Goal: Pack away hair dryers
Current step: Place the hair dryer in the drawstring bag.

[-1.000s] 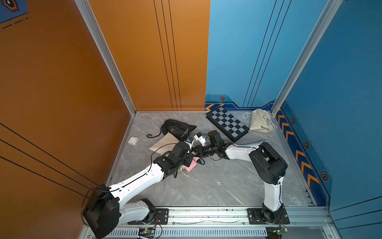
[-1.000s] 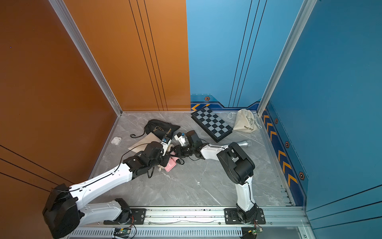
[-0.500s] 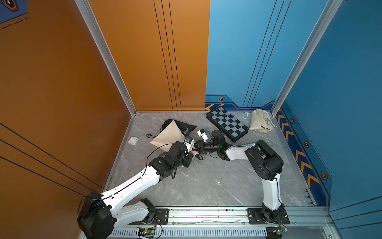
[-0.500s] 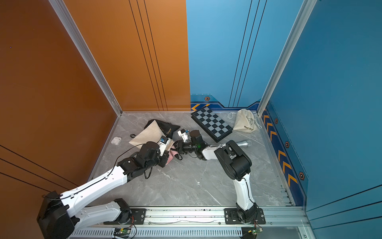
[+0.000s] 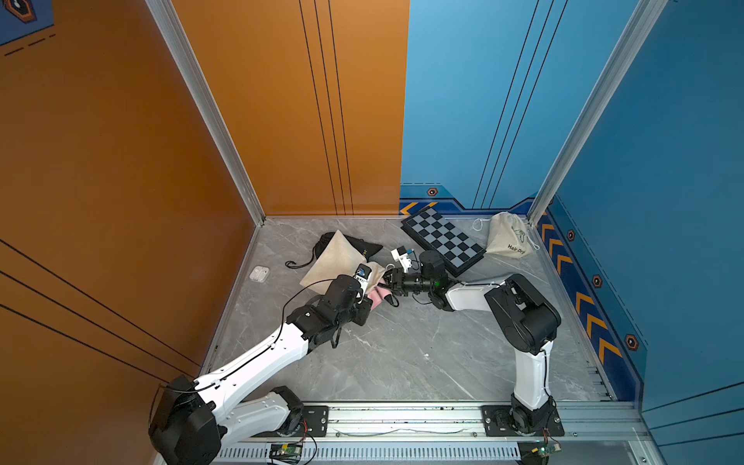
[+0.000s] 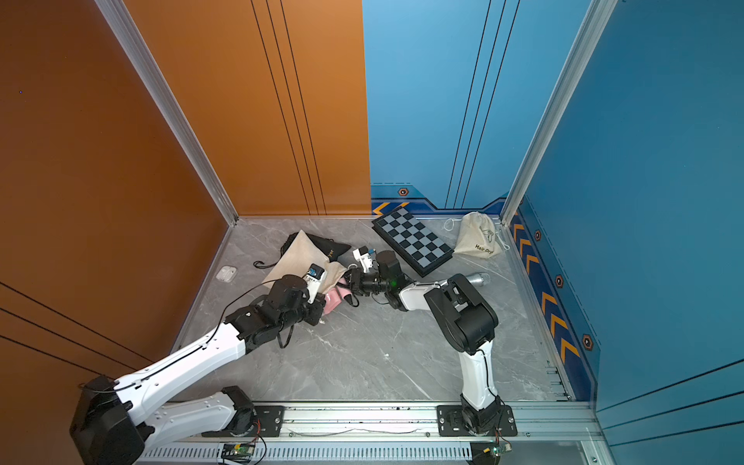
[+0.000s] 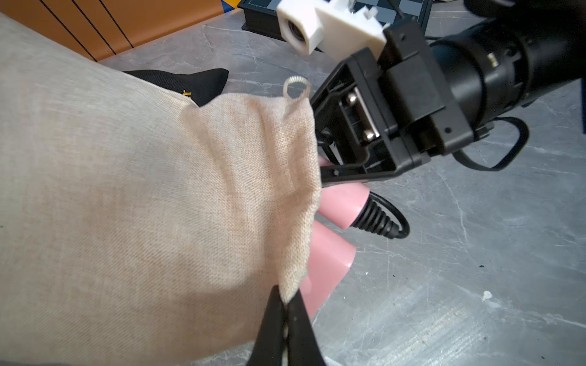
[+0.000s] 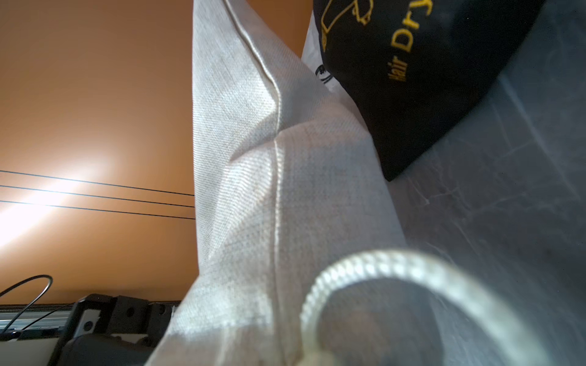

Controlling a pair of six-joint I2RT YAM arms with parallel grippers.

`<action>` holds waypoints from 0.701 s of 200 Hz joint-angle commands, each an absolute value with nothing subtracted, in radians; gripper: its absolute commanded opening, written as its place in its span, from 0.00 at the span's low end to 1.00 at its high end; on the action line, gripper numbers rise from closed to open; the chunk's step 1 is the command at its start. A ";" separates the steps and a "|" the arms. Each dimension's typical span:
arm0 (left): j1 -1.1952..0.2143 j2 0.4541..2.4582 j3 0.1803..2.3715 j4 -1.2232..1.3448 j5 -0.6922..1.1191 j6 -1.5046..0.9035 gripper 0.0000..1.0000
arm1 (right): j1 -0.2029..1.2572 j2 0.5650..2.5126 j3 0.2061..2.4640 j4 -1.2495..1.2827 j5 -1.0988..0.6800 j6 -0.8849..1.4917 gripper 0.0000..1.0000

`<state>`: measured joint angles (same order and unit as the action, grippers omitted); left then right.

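Observation:
Next, my right gripper backs out, takes hold of the bag's rim (image 7: 300, 101) near the loop and lifts the bag upright, because the pink hair dryer (image 7: 343, 204) is sticking out of the tipped beige bag.
A pale pink hair dryer (image 5: 377, 296) (image 6: 334, 300) (image 7: 329, 263) pokes out of the mouth of a beige drawstring bag (image 5: 334, 257) (image 6: 296, 255) (image 7: 158, 190) (image 8: 285, 190), its black cord (image 7: 380, 221) looped outside. My left gripper (image 7: 287, 301) (image 5: 365, 305) is shut on the bag's rim and holds the cloth up. My right gripper (image 5: 388, 277) (image 6: 348, 280) (image 7: 317, 142) reaches into the bag mouth. Its jaws stand partly apart around the pink dryer, with their tips hidden behind the cloth. Other hair dryers are out of view.
A black "Hair Dryer" bag (image 5: 358, 246) (image 8: 412, 95) lies behind the beige one. A chessboard (image 5: 443, 241) and a filled beige bag (image 5: 505, 239) sit at the back right. A white earbud case (image 5: 259, 273) lies at the left wall, a silver microphone (image 6: 477, 277) behind the right arm.
The left gripper has lifted the beige bag from lying flat so its body stands up. The right gripper and the pink dryer have shifted back toward the bag's mouth.

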<state>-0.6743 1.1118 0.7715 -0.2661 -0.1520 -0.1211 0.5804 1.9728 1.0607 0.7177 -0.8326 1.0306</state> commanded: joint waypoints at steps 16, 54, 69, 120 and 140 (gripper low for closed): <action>-0.672 1.133 0.734 -0.284 -0.129 -0.146 0.00 | 0.559 1.884 1.056 0.809 -0.802 1.080 0.24; -0.677 1.132 0.746 -0.265 -0.117 -0.156 0.00 | 0.584 1.843 1.082 0.545 -0.728 0.888 0.24; -0.676 1.120 0.765 -0.265 -0.117 -0.153 0.00 | 0.614 1.824 1.118 0.342 -0.657 0.745 0.24; -0.680 1.095 0.833 -0.264 -0.108 -0.143 0.00 | 0.657 1.823 1.180 0.121 -0.511 0.659 0.27; -0.684 1.096 0.831 -0.253 -0.098 -0.145 0.00 | 0.658 1.841 1.199 0.106 -0.519 0.686 0.29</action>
<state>-0.6754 1.1172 0.8001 -0.2668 -0.1246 -0.1402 0.6613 1.8622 1.1465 0.1753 -0.5636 0.7273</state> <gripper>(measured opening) 0.052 0.391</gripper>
